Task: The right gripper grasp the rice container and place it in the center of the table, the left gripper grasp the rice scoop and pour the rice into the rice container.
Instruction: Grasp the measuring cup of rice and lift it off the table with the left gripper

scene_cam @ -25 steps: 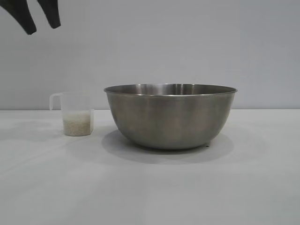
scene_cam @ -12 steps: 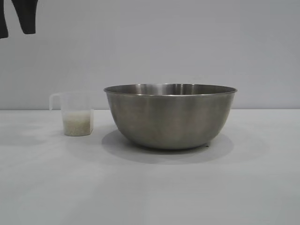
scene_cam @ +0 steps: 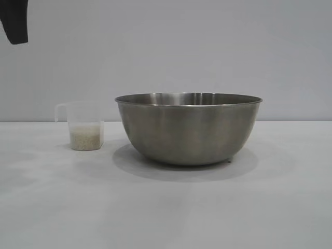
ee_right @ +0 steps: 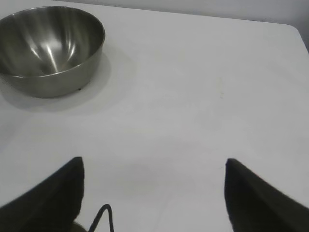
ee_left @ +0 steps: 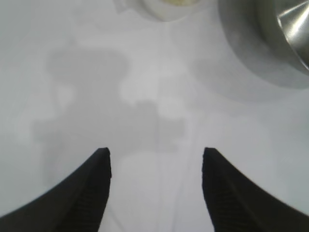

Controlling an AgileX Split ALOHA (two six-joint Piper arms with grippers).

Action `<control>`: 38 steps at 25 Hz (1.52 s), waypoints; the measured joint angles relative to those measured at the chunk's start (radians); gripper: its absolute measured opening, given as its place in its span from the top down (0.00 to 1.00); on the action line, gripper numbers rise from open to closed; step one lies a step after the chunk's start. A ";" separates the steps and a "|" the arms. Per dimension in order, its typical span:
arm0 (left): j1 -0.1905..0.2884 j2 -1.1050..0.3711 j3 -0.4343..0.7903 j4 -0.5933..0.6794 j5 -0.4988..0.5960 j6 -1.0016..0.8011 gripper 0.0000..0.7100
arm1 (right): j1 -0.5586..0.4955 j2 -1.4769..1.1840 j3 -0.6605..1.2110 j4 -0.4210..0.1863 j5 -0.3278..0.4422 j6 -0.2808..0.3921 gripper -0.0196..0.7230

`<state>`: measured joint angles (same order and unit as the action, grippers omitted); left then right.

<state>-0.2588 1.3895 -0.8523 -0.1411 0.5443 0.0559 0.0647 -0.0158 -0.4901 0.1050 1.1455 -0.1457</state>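
Note:
The robot's left gripper is pointing steeply down at empty table (ee_left: 157, 140) short of the rice scoop, so it should move back, level out and come in low at the handle (scene_cam: 58, 110).
The rice container (scene_cam: 189, 129), a big steel bowl, stands upright in the middle of the white table (scene_cam: 166, 212); in the right wrist view the rice container (ee_right: 48, 48) shows bare steel inside. To its left stands the rice scoop (scene_cam: 85, 127), a clear cup with rice (scene_cam: 85, 139) in its lower part. One dark finger (scene_cam: 15, 23) of my left gripper hangs high at the top left, far above the scoop. The left gripper (ee_left: 155, 154) is open over bare table, with the scoop (ee_left: 166, 7) and bowl (ee_left: 270, 43) ahead. My right gripper (ee_right: 153, 163) is open and empty, well away from the bowl.
A plain grey wall (scene_cam: 207, 46) stands behind the table. The table's far edge and rounded corner (ee_right: 294, 29) show in the right wrist view. A thin black cable loop (ee_right: 104, 215) lies near the right gripper's fingers.
In the exterior view the left gripper has moved left, from two fingers showing to a single one at the corner. Bowl and scoop have not moved.

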 joint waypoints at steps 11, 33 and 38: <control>0.000 -0.096 0.492 -0.102 -0.715 -0.027 0.43 | 0.000 0.000 0.000 0.000 0.000 0.000 0.21; -0.001 0.252 0.768 0.211 -1.675 -0.134 0.43 | 0.000 0.000 0.000 0.000 0.000 0.000 0.21; -0.001 0.364 0.729 0.211 -1.679 -0.135 0.43 | 0.000 0.000 0.000 0.000 0.000 0.000 0.21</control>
<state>-0.2603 1.7534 -0.1235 0.0703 -1.1351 -0.0795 0.0647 -0.0158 -0.4901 0.1050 1.1455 -0.1457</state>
